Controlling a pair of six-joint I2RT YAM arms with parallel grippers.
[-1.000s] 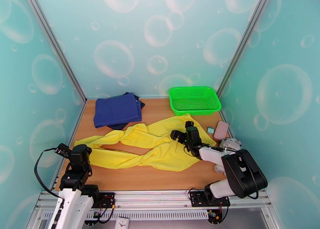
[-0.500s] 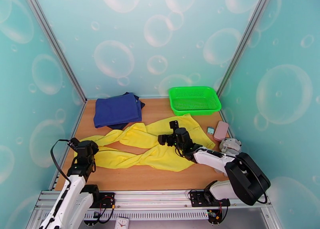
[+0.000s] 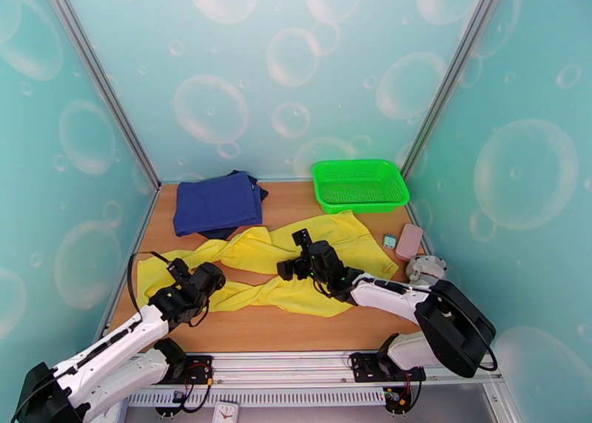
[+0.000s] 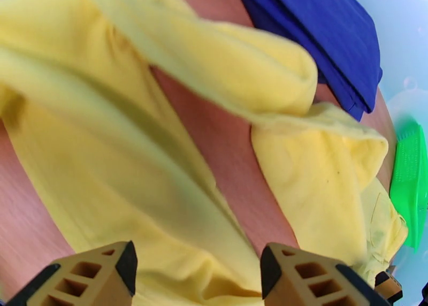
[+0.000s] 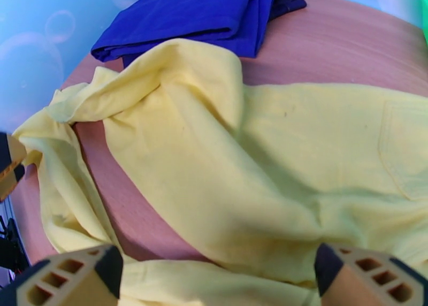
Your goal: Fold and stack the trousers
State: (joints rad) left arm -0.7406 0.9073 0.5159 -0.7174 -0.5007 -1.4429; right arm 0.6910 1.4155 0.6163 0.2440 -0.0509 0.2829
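The yellow trousers' near leg lies apart from the far leg, so my left gripper keeps going down to the near leg's outer edge and closes there.
The yellow trousers (image 3: 259, 251) lie spread across the middle of the wooden table, their two legs running left with a strip of bare wood between them. My left gripper (image 3: 181, 269) hovers low over the left ends of the legs. In the left wrist view the left gripper (image 4: 198, 261) is open, with the trousers (image 4: 134, 157) beneath it and nothing between the fingers. My right gripper (image 3: 291, 253) sits over the crotch area. The right wrist view has the right gripper (image 5: 216, 264) wide open just above the trousers (image 5: 257, 162).
Folded navy garments (image 3: 217, 202) lie at the back left, also close by in the wrist views (image 4: 321, 29) (image 5: 192, 13). A green basket (image 3: 360, 184) stands at the back right. A pink case (image 3: 409, 241), a small teal item (image 3: 389, 241) and a pale object (image 3: 425, 269) sit along the right edge.
My left arm swung from the table's left edge forward and right over the trouser legs, and its jaws opened. My right gripper slid left across the trousers, staying open.
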